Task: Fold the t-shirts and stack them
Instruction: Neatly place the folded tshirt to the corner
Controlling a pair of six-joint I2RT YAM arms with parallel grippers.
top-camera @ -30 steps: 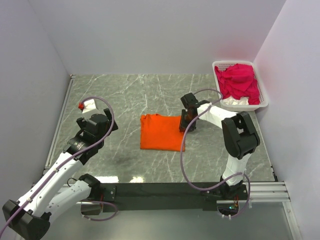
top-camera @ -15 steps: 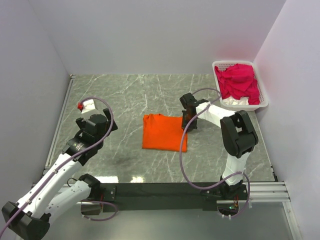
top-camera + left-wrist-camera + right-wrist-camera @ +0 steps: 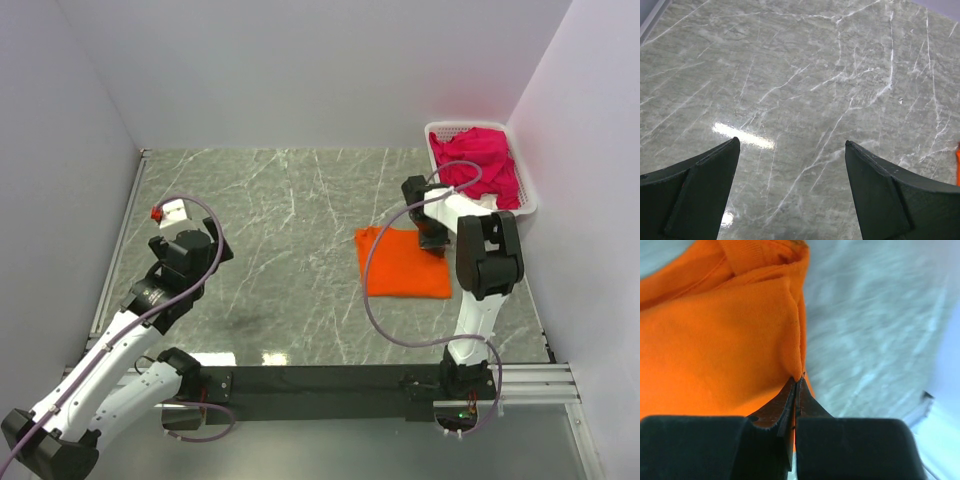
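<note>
My right gripper should go on pulling the folded orange t-shirt (image 3: pixel 405 270) toward the wall before it lets go of it there, since the t-shirt is flat and there is open marble before the white basket (image 3: pixel 515 303).
The folded orange t-shirt (image 3: pixel 405 264) lies on the marble table at centre right. My right gripper (image 3: pixel 432 240) is shut on its far right edge; in the right wrist view the closed tips (image 3: pixel 799 382) pinch a fold of the orange cloth (image 3: pixel 715 335). Magenta-pink t-shirts (image 3: pixel 480 165) lie crumpled in the white basket (image 3: pixel 531 205) at the back right. My left gripper (image 3: pixel 190 243) is open and empty over bare marble at the left; its two fingers (image 3: pixel 700 185) stand wide apart, and only a sliver of orange (image 3: pixel 958 160) shows at the right edge of its view.
A small white and red camera mount (image 3: pixel 170 210) sits on my left arm's wrist. White walls close in the table on three sides. The black mounting rail (image 3: pixel 320 380) runs along the near edge.
My right gripper has dragged the orange t-shirt to the right, from the table's middle towards the basket side. The left arm has barely moved.
</note>
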